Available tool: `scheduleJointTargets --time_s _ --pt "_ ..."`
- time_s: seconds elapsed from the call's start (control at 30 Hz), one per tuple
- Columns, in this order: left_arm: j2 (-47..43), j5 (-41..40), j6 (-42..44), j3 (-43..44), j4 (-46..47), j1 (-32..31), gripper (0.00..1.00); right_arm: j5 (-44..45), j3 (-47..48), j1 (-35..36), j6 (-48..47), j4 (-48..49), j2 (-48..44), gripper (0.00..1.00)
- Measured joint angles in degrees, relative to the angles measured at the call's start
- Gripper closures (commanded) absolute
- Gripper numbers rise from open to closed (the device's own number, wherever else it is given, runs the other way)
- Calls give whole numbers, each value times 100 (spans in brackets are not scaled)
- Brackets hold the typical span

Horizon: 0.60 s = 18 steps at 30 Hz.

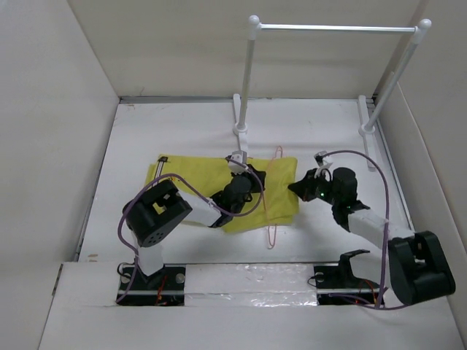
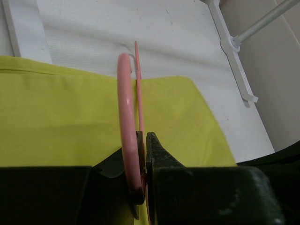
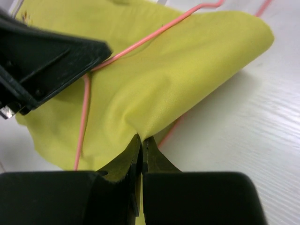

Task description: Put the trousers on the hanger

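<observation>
I can see the trousers' end going through the hanger [image 1: 265, 203] in my left gripper, so I keep pulling the trousers' fold [image 3: 146, 110] with my right gripper until the hanger crosses the trousers' middle.
The mustard-yellow trousers [image 1: 193, 179] lie folded on the white table, with the pink wire hanger [image 1: 271, 235] running across their right part. My left gripper [image 1: 257, 177] is over the trousers and shut on the hanger. In the left wrist view my left gripper [image 2: 144, 140] pinches the wire beside the hook [image 2: 123, 103], above the trousers [image 2: 61, 122]. My right gripper [image 1: 292, 187] is shut on a fold at the trousers' right edge. In the right wrist view my right gripper [image 3: 141, 142] is shut on a fold of the trousers [image 3: 178, 70], pulling it through the hanger.
A white-posted metal rail frame [image 1: 336, 28] stands at the back, its feet [image 1: 239, 131] on the table; one foot shows in the left wrist view [image 2: 233, 44]. White walls enclose the table at left, back and right. The left gripper's body [image 3: 42, 56] is close to my right gripper.
</observation>
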Motion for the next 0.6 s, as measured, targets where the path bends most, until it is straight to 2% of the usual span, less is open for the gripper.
scheduleJointTargets --time_s 0.3,0.6 --pt "-813 -297 236 -625 -299 44 100 284 28 -1071 -407 -1287 -1250 100" --pt "-1329 -470 581 -896 -656 138 100 409 28 -1790 -422 -1539 -1322 100"
